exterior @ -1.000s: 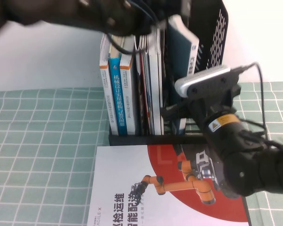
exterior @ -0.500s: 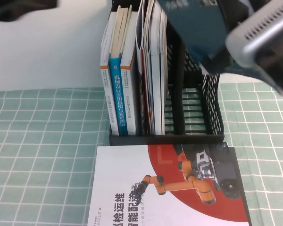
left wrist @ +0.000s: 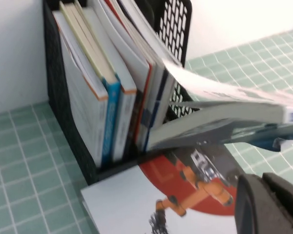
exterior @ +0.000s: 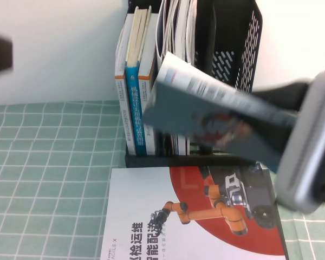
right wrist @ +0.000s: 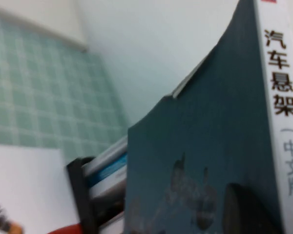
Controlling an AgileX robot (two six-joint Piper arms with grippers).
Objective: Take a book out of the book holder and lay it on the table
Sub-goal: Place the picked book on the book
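Note:
The book (exterior: 208, 111) is hanging clear of the black book holder, so the robot's right gripper goes on lowering it until it rests flat on the red-and-white book (exterior: 192, 216).
My right gripper (right wrist: 246, 207) is shut on the book (exterior: 216, 114), with one finger (right wrist: 241, 212) pressed on its dark teal cover beside the white spine with black Chinese title. The book hangs tilted in the air, out of and in front of the black book holder (exterior: 235, 43), above the green grid table (exterior: 54, 151). It also shows in the left wrist view (left wrist: 224, 114), near level, beside the holder (left wrist: 173, 29). My left gripper (left wrist: 268, 204) hovers high over the table in front of the holder, holding nothing; in the high view only a dark blur of that arm (exterior: 0, 54) shows.
A red-and-white book with an orange robot arm (exterior: 195, 216) lies flat on the table in front of the holder. Several books (exterior: 135, 81) stand in the holder's left slots. A white wall is behind.
The book has come up out of the holder's right slot and now swings down, tilted, in front of it. The left arm has drawn away to the left.

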